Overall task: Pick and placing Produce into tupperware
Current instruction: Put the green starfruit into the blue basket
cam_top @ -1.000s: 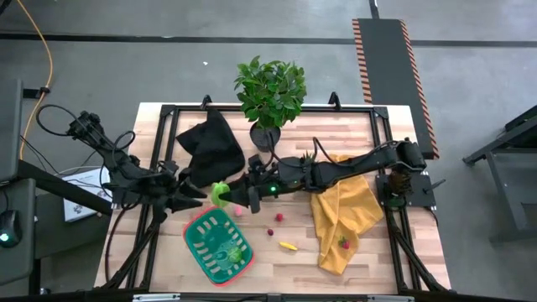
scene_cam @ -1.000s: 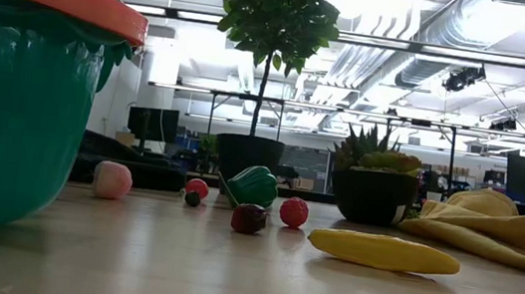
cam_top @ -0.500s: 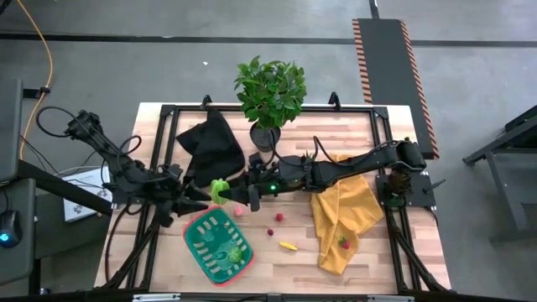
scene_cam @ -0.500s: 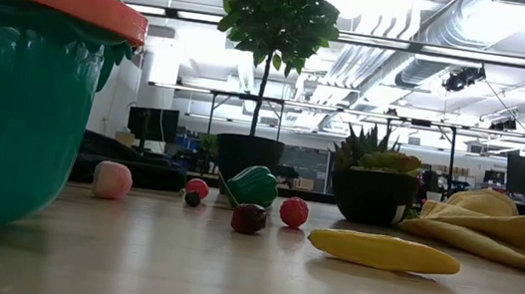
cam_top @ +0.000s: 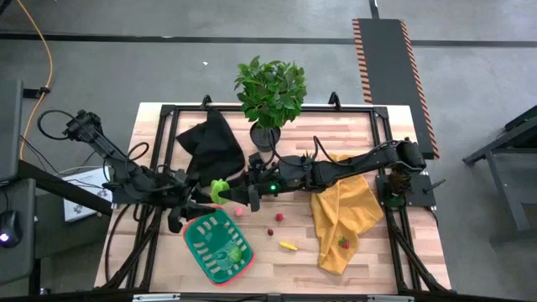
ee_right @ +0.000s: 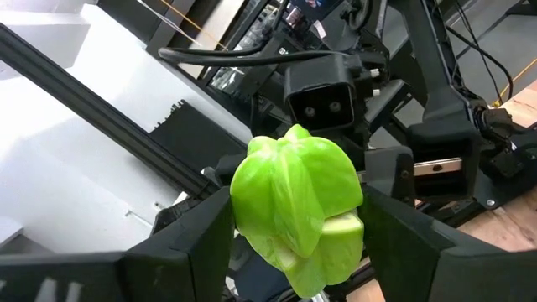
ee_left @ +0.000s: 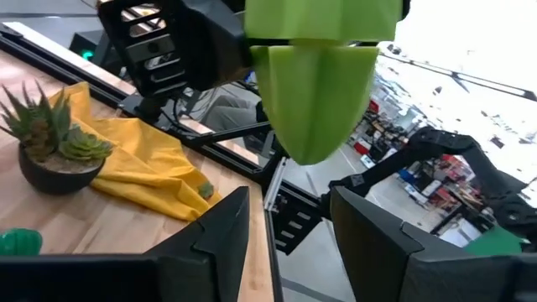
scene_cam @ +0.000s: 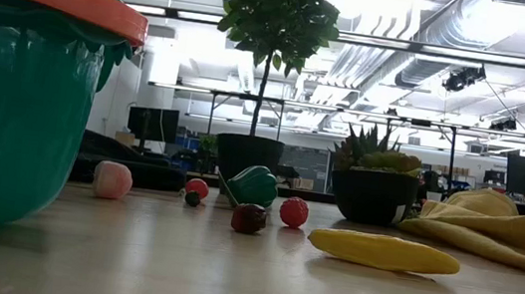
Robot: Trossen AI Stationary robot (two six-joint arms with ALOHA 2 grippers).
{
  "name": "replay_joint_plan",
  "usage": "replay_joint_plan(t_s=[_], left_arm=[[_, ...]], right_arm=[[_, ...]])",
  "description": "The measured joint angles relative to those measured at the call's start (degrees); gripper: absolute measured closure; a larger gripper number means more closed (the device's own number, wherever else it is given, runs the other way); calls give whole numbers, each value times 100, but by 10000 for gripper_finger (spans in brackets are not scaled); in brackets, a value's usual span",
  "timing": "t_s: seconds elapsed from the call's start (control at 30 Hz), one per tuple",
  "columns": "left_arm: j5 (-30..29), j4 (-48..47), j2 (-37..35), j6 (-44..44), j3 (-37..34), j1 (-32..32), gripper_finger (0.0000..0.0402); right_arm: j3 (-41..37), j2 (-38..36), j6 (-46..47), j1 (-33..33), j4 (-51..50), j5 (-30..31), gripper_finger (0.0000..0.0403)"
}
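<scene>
I can see the light-green piece (ee_left: pixel 321 75) above my left gripper's open fingers, so next my left gripper moves up around its lower end (ee_left: pixel 315 126) and closes before my right gripper opens.
My right gripper (cam_top: pixel 229 195) reaches in from the table's right and is shut on a light-green ribbed toy produce piece (ee_right: pixel 295 201), held in the air just beyond the far edge of the tupperware (cam_top: pixel 195 241). My left gripper (cam_top: pixel 204 200) faces it from the left, open. In the left wrist view its fingers (ee_left: pixel 214 239) stand apart just short of the green piece (ee_left: pixel 315 80), touching nothing. The tupperware is green with a red rim, and a green piece (cam_top: pixel 234 252) lies inside it. Pink (cam_top: pixel 239 210), red (cam_top: pixel 278 217), dark red (cam_top: pixel 270 231) and yellow (cam_top: pixel 288 246) pieces rest on the table. My right gripper pinches the light-green piece by its two opposite sides (ee_right: pixel 245 214) between the two fingers (ee_right: pixel 195 243). The fingers come level from the table's right. The piece is lifted clear of the table and sticks out past the fingertips toward the left arm.
A leafy potted plant (cam_top: pixel 270 92) and a black cloth (cam_top: pixel 210 144) stand at the far side. Right of centre are a small spiky potted plant (scene_cam: pixel 373 186) and a yellow cloth (cam_top: pixel 346 210) with a red piece (cam_top: pixel 342 243) on it. A dark-green pepper (scene_cam: pixel 253 184) lies on the table.
My left gripper has moved a little toward the table's right, closer to the green piece in the right gripper, and its wrist has dropped slightly. The right gripper has kept the piece almost still.
</scene>
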Motion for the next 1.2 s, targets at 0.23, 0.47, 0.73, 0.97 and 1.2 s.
replay_joint_plan(t_s=[0.23,0.47,0.73,0.97,1.2], left_arm=[[-125,10,26,-282,0,0,169],[-125,57,26,-279,0,0,83],[-287,423,26,24,0,0,73],[-326,425,26,72,0,0,75],[-366,487,26,157,0,0,75]], right_arm=[[0,0,-2,0,0,0,189],[0,0,-2,0,-3,0,189],[-2,0,4,0,-37,-6,189],[-2,13,47,2,-31,-53,189],[-7,131,152,0,47,-149,189]])
